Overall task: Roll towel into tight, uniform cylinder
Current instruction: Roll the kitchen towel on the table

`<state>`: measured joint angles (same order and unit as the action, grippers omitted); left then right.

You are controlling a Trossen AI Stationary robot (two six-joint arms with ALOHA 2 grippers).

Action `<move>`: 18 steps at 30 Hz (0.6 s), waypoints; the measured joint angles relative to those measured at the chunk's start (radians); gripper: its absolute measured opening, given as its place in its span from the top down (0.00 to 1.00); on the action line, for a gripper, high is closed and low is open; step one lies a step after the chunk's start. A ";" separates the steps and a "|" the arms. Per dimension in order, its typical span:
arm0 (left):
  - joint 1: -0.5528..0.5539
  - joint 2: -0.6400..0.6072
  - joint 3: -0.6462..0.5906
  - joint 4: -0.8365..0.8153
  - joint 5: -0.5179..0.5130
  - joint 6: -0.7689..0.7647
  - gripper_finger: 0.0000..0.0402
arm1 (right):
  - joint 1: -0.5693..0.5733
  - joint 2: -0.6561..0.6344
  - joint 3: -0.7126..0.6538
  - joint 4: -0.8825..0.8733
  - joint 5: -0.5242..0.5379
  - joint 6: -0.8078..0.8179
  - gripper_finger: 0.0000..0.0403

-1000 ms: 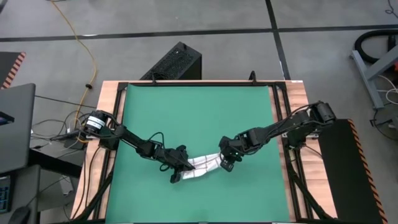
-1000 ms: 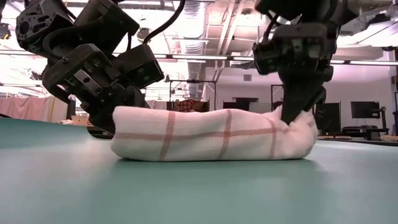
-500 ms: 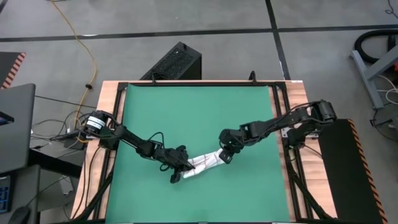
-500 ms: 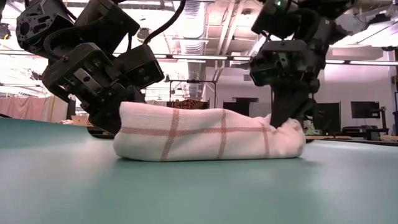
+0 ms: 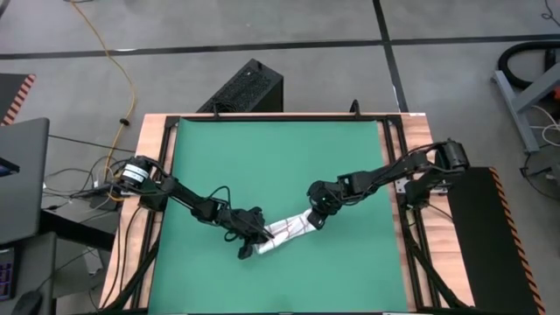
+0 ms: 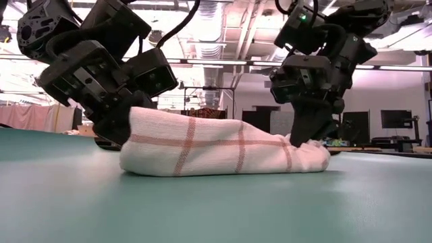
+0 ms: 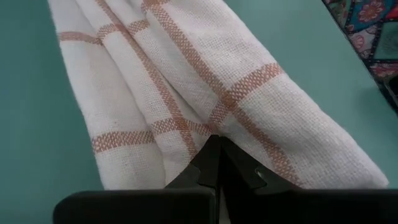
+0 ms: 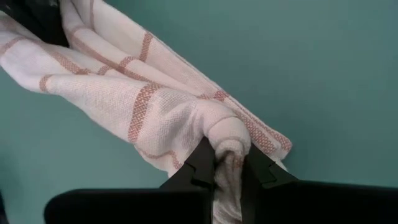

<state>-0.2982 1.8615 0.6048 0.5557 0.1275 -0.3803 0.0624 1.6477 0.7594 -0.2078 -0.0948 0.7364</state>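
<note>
Loose folds (image 7: 146, 102) spread out at the roll's end around my left gripper's closed fingers. My left gripper should lift clear and press that end (image 6: 143, 152) so it gets narrower and lower.
The towel (image 5: 284, 231), white with thin red checks, lies rolled into a short cylinder (image 6: 216, 145) on the green mat (image 5: 262, 157), just in front of its middle and slanting across it. My left gripper (image 7: 214, 146) is shut at the roll's left end (image 6: 131, 135). My right gripper (image 8: 229, 165) is shut on the roll's right end (image 6: 314, 152). The underside of the roll rests on the mat. My left gripper presses its shut fingertips (image 7: 214, 142) into a crease at the roll's left end (image 7: 186, 130), slanting down from the table's left. No cloth shows between the tips. My right gripper pinches a bunched lump of cloth (image 8: 229, 144) at the roll's right end between its two fingers (image 8: 202, 163), steeply from above. That end lies low on the mat, and the cloth puckers around the pinch.
Bare green mat (image 5: 280, 149) stretches toward the far edge and to both sides. The wooden table frame (image 5: 157, 140) borders it. A black box (image 5: 245, 87) stands on the floor beyond the far edge. A dark laptop (image 5: 17, 175) sits off the left side.
My right gripper has sunk and shifted a little toward the left gripper, keeping its pinch. The roll's right end has come inward and lower, so the roll looks shorter. The left end has stayed at my left gripper.
</note>
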 joint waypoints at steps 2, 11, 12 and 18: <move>-0.004 -0.021 -0.004 -0.011 0.009 -0.009 1.00 | 0.000 0.020 0.002 0.024 -0.009 -0.001 0.88; -0.006 -0.241 -0.009 -0.277 -0.051 -0.025 1.00 | 0.002 0.035 0.000 0.050 -0.002 -0.023 0.88; -0.008 -0.272 -0.009 -0.334 -0.074 -0.025 1.00 | 0.003 0.036 0.000 0.052 0.002 -0.027 0.88; -0.057 -0.490 -0.009 -0.533 -0.338 -0.019 1.00 | 0.016 0.036 -0.002 0.071 0.023 -0.063 0.88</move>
<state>-0.3556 1.3711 0.5961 0.0229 -0.2107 -0.3990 0.0788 1.6836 0.7570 -0.1373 -0.0714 0.6736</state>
